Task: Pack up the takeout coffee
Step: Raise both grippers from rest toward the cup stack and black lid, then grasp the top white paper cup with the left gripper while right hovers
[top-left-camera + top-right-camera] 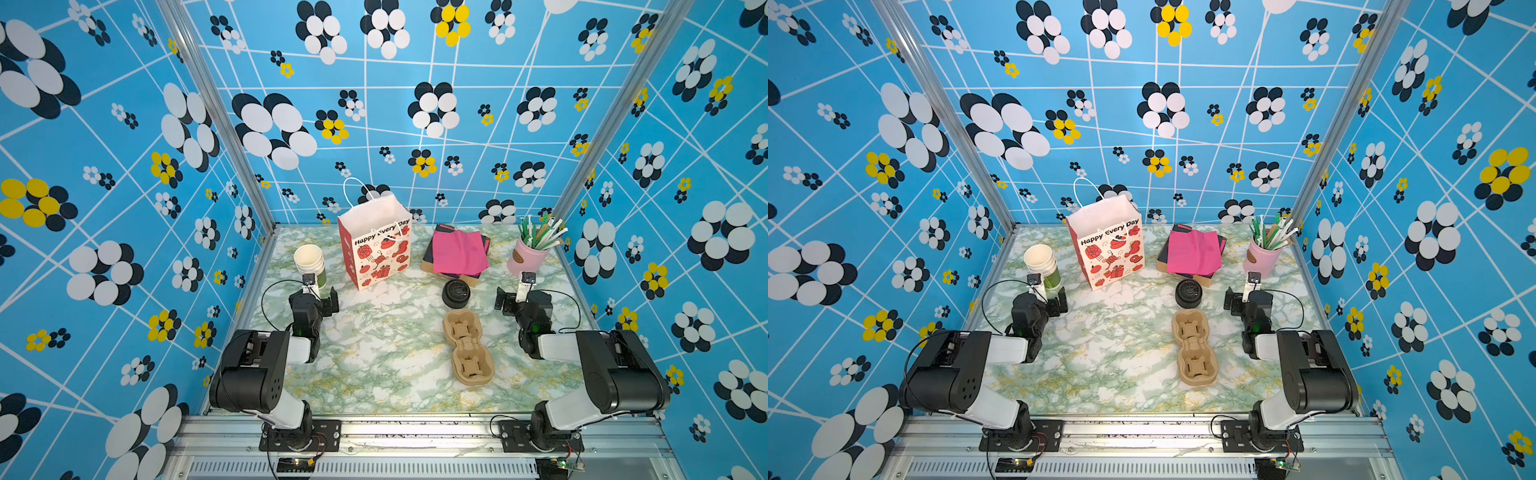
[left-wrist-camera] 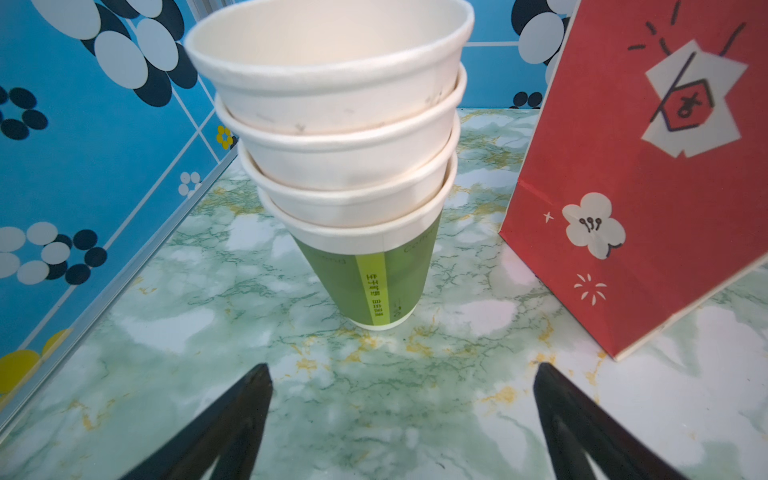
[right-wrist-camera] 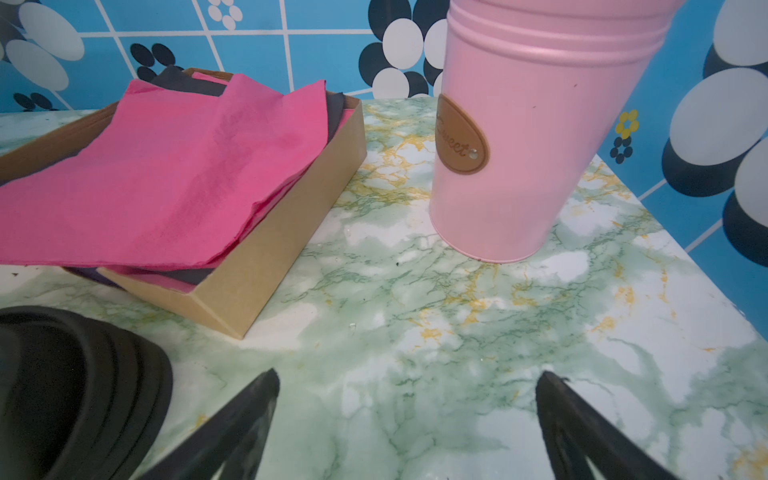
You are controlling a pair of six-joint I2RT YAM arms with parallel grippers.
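The cups sit nested [image 1: 1049, 270] and my left gripper is pointing at them from low down, so next I move up and grip only the top cup's rim [image 1: 1025, 260] from above.
No takeout coffee, meaning a lidded white cup, shows in any view. The red-and-white gift bag [image 1: 376, 245] [image 2: 648, 187] stands open at the back of the table. My left gripper [image 1: 321, 298] [image 2: 403, 370] rests low on the left, open and empty, facing a stack of lidless cream-and-green cups [image 1: 309, 259] [image 2: 345, 166]. On the right, my right gripper [image 1: 513, 297] [image 3: 408, 374] is open and empty too, with a stack of loose black lids [image 1: 456, 293] [image 3: 75, 395] just to its left.
A brown pulp cup carrier [image 1: 467, 347] lies right of the table's middle. A cardboard box [image 3: 249, 266] of pink and dark napkins [image 1: 457, 251] sits behind the lids. A pink tin [image 1: 523, 255] [image 3: 519, 145] of straws stands at the back right. Patterned walls close three sides.
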